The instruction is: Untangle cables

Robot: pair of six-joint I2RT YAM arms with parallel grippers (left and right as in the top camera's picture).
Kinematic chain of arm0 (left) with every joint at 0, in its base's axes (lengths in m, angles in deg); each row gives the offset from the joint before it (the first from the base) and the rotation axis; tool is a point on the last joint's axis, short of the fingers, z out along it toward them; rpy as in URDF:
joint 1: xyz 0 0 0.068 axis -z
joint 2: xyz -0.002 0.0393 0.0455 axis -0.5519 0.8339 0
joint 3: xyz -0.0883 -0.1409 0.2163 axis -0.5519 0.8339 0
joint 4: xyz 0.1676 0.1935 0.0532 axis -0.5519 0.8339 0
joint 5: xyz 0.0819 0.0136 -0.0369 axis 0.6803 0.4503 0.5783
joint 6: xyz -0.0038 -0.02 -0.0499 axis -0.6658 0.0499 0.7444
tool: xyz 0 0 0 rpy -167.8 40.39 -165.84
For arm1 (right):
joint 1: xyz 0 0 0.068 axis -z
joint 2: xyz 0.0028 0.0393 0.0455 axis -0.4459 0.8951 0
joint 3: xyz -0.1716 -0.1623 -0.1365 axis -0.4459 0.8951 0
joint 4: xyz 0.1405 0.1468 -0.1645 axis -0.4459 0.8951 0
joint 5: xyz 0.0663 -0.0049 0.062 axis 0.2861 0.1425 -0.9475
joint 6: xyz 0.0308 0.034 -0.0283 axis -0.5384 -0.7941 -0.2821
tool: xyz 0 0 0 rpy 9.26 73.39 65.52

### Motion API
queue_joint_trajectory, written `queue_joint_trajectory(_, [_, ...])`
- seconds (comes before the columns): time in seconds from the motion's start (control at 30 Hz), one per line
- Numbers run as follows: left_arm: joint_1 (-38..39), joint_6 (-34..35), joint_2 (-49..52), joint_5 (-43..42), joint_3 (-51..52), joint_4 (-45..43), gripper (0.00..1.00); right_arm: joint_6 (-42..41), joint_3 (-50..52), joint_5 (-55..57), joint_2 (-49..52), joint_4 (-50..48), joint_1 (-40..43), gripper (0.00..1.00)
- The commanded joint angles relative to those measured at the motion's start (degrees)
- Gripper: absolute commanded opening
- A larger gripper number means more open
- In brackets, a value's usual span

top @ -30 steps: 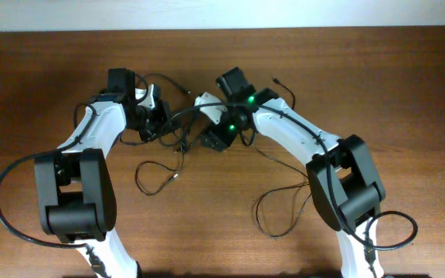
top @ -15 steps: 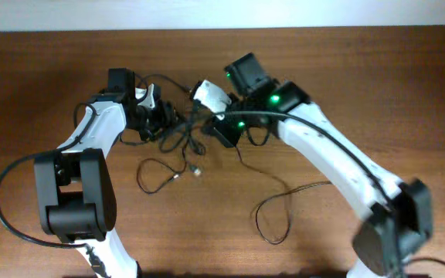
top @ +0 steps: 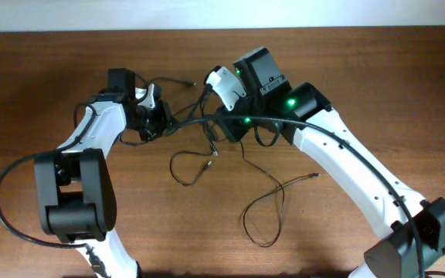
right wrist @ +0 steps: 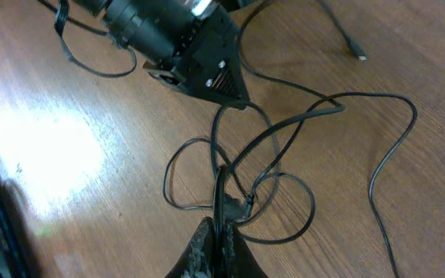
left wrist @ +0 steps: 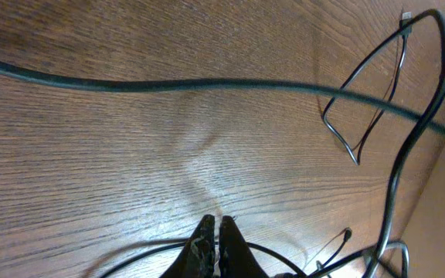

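Observation:
Next, I back my right gripper away and draw that cable [right wrist: 267, 134] clear, because my right gripper's cable runs into the loops [right wrist: 265, 181] by my left gripper.
The cables are thin black cords. Slack strands loop between my two grippers, and loose loops [top: 188, 166] [top: 265, 216] lie on the wood below. My left gripper [top: 168, 126] [left wrist: 215, 228] is shut, and a cable [left wrist: 153, 251] arcs out on both sides of its fingers. The right gripper [top: 221, 123] [right wrist: 218, 232] is shut on a cable [right wrist: 219, 185] that climbs from its tips toward the left gripper's black body [right wrist: 184, 46]. Tangled loops [right wrist: 284, 193] lie just past the right fingertips. A blurred strand [left wrist: 207, 83] crosses the left wrist view.
The wooden table [top: 377, 69] ends at a pale wall along the far edge. A loose plug end [top: 315, 176] lies right of centre, another [right wrist: 359, 55] at the top of the right wrist view. A thick arm cable [top: 2, 193] curves by the left base.
My right arm has risen, dragging the cables with it. The loops on the table have shifted right and spread. The left arm has stayed in place.

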Motion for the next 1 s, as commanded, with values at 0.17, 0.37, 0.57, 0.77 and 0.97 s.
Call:
queue_joint_trajectory(0.17, [-0.3, -6.8, 0.6, -15.5, 0.3, -1.8, 0.58, -6.2, 2.3, 12.3, 1.0, 1.2, 0.0, 0.04])
queue_joint_trajectory(0.37, [-0.3, -7.8, 0.6, -18.2, 0.3, -2.0, 0.67, -6.1, 2.8, 10.4, 5.8, 0.3, -0.1, 0.04])
queue_joint_trajectory(0.57, [-0.3, -7.8, 0.6, -18.2, 0.3, -2.0, 0.53, -5.9, 2.8, 0.0, 8.6, -3.8, -0.1, 0.04])
queue_joint_trajectory(0.77, [-0.3, -7.8, 0.6, -18.2, 0.3, -2.0, 0.4, -6.0, 2.8, -1.4, 8.6, -6.3, -0.1, 0.04])
queue_joint_trajectory(0.97, [-0.3, -7.9, 0.6, -18.1, 0.3, -2.4, 0.05, -6.0, 2.8, -0.9, 8.6, -10.5, -0.1, 0.04])
